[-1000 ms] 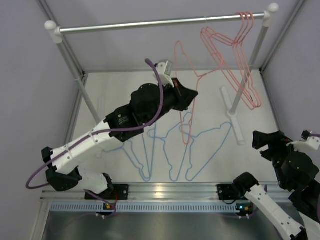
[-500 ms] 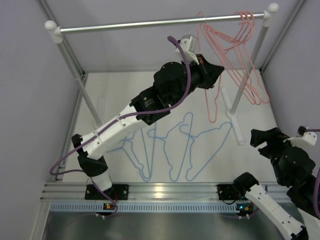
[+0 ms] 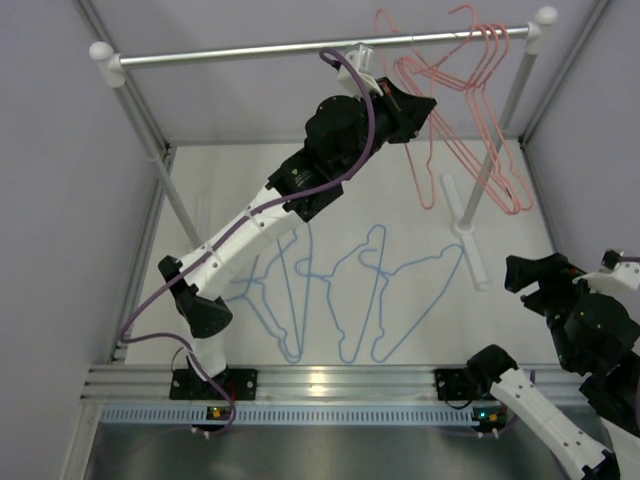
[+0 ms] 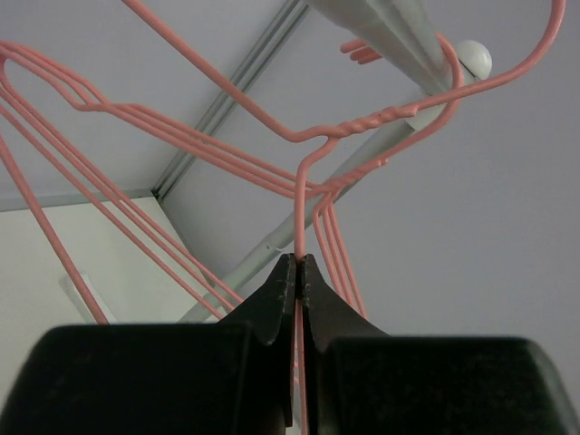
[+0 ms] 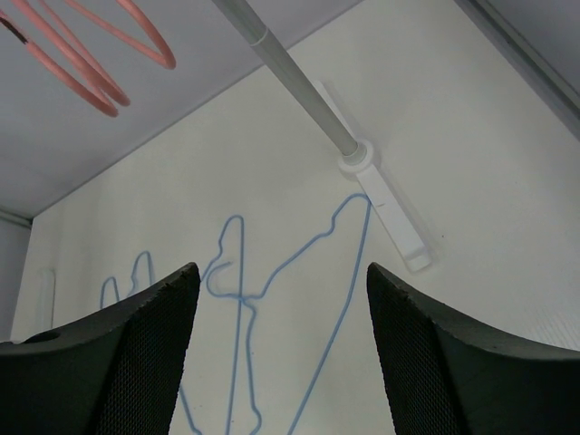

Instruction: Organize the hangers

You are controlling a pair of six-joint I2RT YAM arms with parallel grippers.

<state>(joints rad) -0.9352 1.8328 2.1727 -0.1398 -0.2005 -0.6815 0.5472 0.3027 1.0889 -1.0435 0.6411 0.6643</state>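
I go on moving my left gripper toward the hanging hangers point(image 3: 482, 36), since the pink-red hanger's hook point(image 3: 379, 14) arches over the silver rail, before I let go once the hook rests there.
My left gripper point(image 3: 415, 105) is raised near the right part of the silver rail point(image 3: 300, 45) and is shut on a pink-red hanger point(image 3: 424, 206). In the left wrist view the jaws point(image 4: 299, 261) pinch its wire just below the twisted neck point(image 4: 381, 118). Its hook sits at the rail's point(image 4: 399, 32) height; I cannot tell if it rests on it. Three more pink-red hangers point(image 3: 488, 45) hang at the rail's right end. Several light blue hangers point(image 3: 360, 290) lie overlapping on the table, also in the right wrist view point(image 5: 240, 290). My right gripper point(image 5: 281, 272) is open and empty, low at the right point(image 3: 527, 275).
The rail stands on two slanted posts, the left post point(image 3: 150, 130) and the right post point(image 3: 500, 130), whose white foot point(image 3: 470, 245) lies on the table next to the blue hangers. Grey walls close in on three sides. An aluminium mounting bar point(image 3: 330, 380) runs along the near edge.
My left arm has stretched up and to the right, carrying the pink-red hanger from over the table's middle up to the rail beside the hung hangers. The right arm has hardly moved.
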